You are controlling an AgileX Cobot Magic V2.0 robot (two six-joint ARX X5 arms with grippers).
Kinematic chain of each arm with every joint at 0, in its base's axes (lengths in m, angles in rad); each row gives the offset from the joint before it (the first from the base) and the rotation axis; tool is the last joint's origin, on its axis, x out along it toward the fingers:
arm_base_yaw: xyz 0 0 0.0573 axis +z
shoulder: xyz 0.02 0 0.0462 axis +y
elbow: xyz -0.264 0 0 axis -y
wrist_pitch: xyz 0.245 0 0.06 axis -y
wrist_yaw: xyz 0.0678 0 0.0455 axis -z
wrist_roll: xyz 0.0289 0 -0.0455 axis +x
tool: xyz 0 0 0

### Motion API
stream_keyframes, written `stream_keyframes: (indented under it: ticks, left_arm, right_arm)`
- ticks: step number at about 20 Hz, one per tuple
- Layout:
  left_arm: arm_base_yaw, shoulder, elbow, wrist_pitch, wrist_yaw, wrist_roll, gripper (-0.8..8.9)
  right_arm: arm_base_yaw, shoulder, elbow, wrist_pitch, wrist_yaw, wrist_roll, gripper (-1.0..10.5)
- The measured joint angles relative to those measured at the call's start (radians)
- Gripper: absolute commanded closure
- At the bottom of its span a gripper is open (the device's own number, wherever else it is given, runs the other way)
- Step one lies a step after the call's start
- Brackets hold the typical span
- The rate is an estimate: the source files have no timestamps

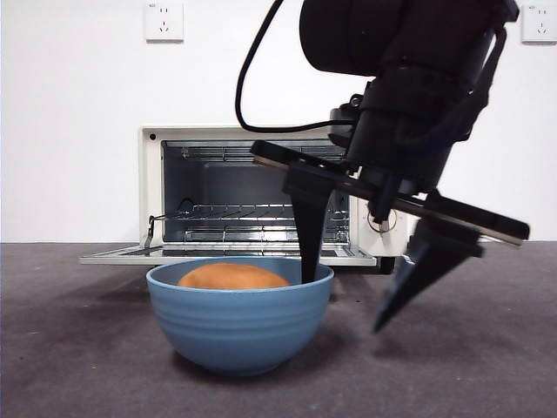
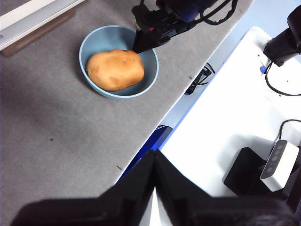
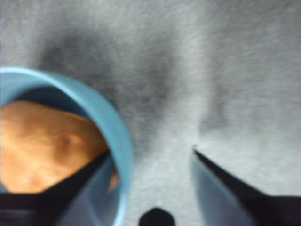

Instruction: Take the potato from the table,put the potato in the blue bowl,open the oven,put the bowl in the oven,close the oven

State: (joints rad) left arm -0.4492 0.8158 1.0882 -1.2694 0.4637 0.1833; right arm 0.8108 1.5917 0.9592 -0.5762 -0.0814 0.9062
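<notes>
I expect the potato (image 1: pixel 233 277) to come along inside when I lift the bowl by one part of its rim, because the blue bowl's deep side (image 1: pixel 237 324) goes up around the potato.
The orange-brown potato (image 1: pixel 233 277) lies inside the blue bowl (image 1: pixel 239 326), which stands on the dark grey table (image 1: pixel 70 348) in front of the oven (image 1: pixel 252 196). The oven door (image 1: pixel 130 255) is folded down open and the wire rack shows inside. My right gripper (image 1: pixel 344 300) is open and straddles the bowl's right rim: one finger dips inside next to the potato (image 3: pixel 42 146), the other hangs outside the bowl (image 3: pixel 117 141). My left gripper (image 2: pixel 154 165) is shut, held high over the table's edge, away from the bowl (image 2: pixel 118 61).
The open oven door juts over the table just behind the bowl. In the left wrist view a white side surface (image 2: pixel 225 132) with a small camera unit (image 2: pixel 277 162) and cables lies beyond the table's edge.
</notes>
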Motion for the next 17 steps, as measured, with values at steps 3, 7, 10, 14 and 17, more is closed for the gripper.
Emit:
stream_keyframes:
  ticks: [3, 7, 10, 14, 17]
  left_arm:
    - [0.0, 0.0, 0.0, 0.0, 0.0, 0.0, 8.19]
    - [0.0, 0.0, 0.0, 0.0, 0.0, 0.0, 8.19]
    - [0.0, 0.0, 0.0, 0.0, 0.0, 0.0, 8.19]
    - [0.0, 0.0, 0.0, 0.0, 0.0, 0.0, 8.19]
    - [0.0, 0.0, 0.0, 0.0, 0.0, 0.0, 8.19]
  right_arm:
    - [0.0, 0.002, 0.0, 0.033, -0.006, 0.0, 9.6]
    - [0.0, 0.002, 0.0, 0.031, -0.006, 0.002, 9.6]
    - [0.0, 0.003, 0.031, -0.045, -0.007, 0.003, 9.6]
    - [0.0, 0.005, 0.213, -0.224, 0.014, -0.006, 9.6]
    - [-0.026, 0.006, 0.369, -0.253, 0.031, -0.025, 9.6]
